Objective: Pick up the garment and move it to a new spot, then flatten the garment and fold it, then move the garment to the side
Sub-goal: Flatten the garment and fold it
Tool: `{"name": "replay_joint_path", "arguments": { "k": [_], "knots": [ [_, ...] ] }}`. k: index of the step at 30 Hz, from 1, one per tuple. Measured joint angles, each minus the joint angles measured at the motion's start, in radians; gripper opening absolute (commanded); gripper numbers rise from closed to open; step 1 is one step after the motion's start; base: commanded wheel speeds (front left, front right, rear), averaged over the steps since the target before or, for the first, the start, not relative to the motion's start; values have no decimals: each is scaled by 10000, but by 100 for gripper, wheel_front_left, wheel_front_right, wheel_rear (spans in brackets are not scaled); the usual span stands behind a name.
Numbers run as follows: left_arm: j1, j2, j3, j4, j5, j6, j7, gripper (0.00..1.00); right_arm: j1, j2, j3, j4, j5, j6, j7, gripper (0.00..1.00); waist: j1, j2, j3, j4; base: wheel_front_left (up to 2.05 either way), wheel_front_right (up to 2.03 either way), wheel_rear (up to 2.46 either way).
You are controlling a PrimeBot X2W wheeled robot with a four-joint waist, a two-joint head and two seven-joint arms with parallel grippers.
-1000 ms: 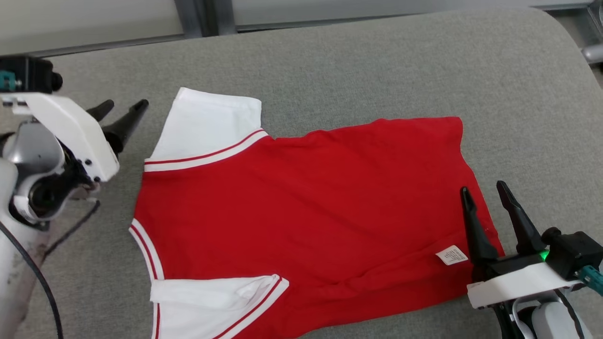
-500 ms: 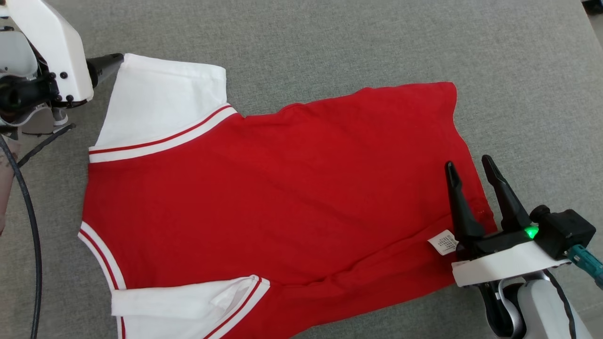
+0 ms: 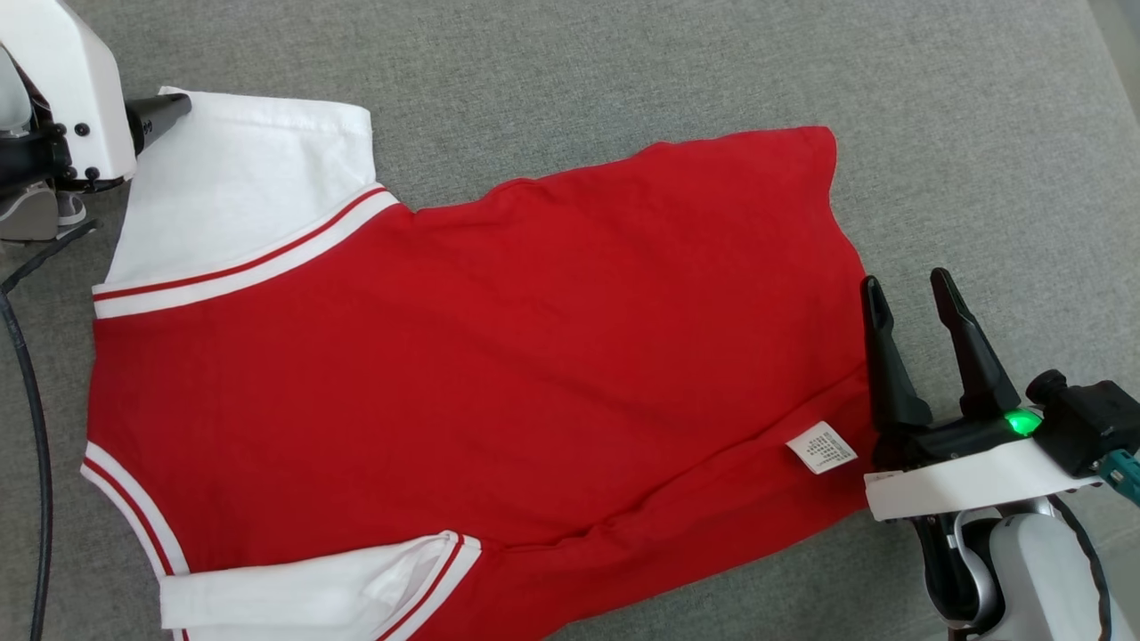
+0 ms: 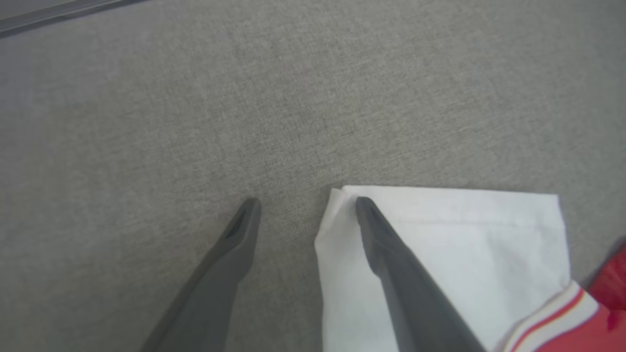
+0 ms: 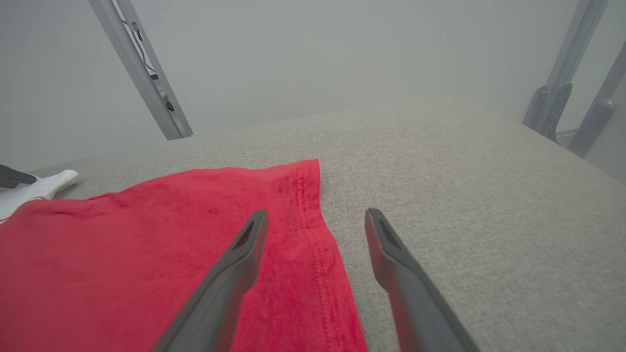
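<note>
I see the near sleeve lying folded inward, so the far sleeve will double over on top of it when I fold the garment's far side across.
The garment lies spread flat on the grey surface with a plain red side up and its white sleeves toward the left. My left gripper is open at the far sleeve's outer corner. One finger is over the white cloth, the other over bare surface. One dark finger of it reaches the sleeve corner in the head view. My right gripper is open at the hem's right edge. In the right wrist view this gripper straddles the stitched hem.
A grey fabric surface extends around the shirt, with room at the back and right. A white label sticks out near the hem. A black cable hangs at the left. Metal frame posts stand beyond the far edge.
The head camera has tilted down, shifting the whole picture. My left gripper has moved from beside the sleeve to its far corner. My right gripper stays at the hem edge.
</note>
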Motion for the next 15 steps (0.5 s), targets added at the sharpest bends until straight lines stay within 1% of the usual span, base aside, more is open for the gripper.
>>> {"name": "replay_joint_path", "arguments": {
  "k": [1, 2, 3, 4, 8, 12, 13, 14, 15],
  "knots": [
    [-20, 10, -36, 48, 17, -65, 12, 100, 0, 2, 4, 0, 13, 0, 0, 100, 0, 0, 14, -17, 0, 0, 0],
    [-38, 19, -56, 81, 23, -140, 12, 67, 0, 4, 2, 0, 52, 0, 0, 100, 0, 0, 24, -33, 0, 0, 0],
    [-61, 29, -82, 105, 23, -190, 12, 25, -1, 4, 0, 0, 69, 0, 0, 100, 0, 0, 29, -47, 0, 0, 0],
    [-73, 29, -81, 125, 29, -234, -33, 0, -3, 2, -12, 0, 69, 0, 0, 100, 0, 1, 29, -56, 0, 0, 0],
    [-80, -79, -144, 295, -69, -403, 92, 0, -50, -2, 71, 12, -75, 0, 0, 100, 0, 0, -15, -44, 0, 0, 0],
    [-64, -148, -222, 337, -128, -585, 44, 0, -198, -6, 395, 535, -182, 0, 0, 100, 0, 0, -109, 52, 0, 0, 0],
    [-33, -174, -224, 320, -128, -640, -111, 0, -293, -33, 470, 740, -94, 2, 0, 100, 0, 0, -151, 80, 0, 0, 0],
    [46, -309, -140, 180, -148, -757, -871, 0, -585, -238, 752, 1273, 366, 0, 17, 100, 0, 0, -258, 167, 0, 0, 0],
    [50, -416, -44, 132, -207, -796, -1275, 0, -756, -353, 855, 1494, 654, 0, 153, 100, 0, 0, -325, 218, 0, 0, 0]
  ]
}}
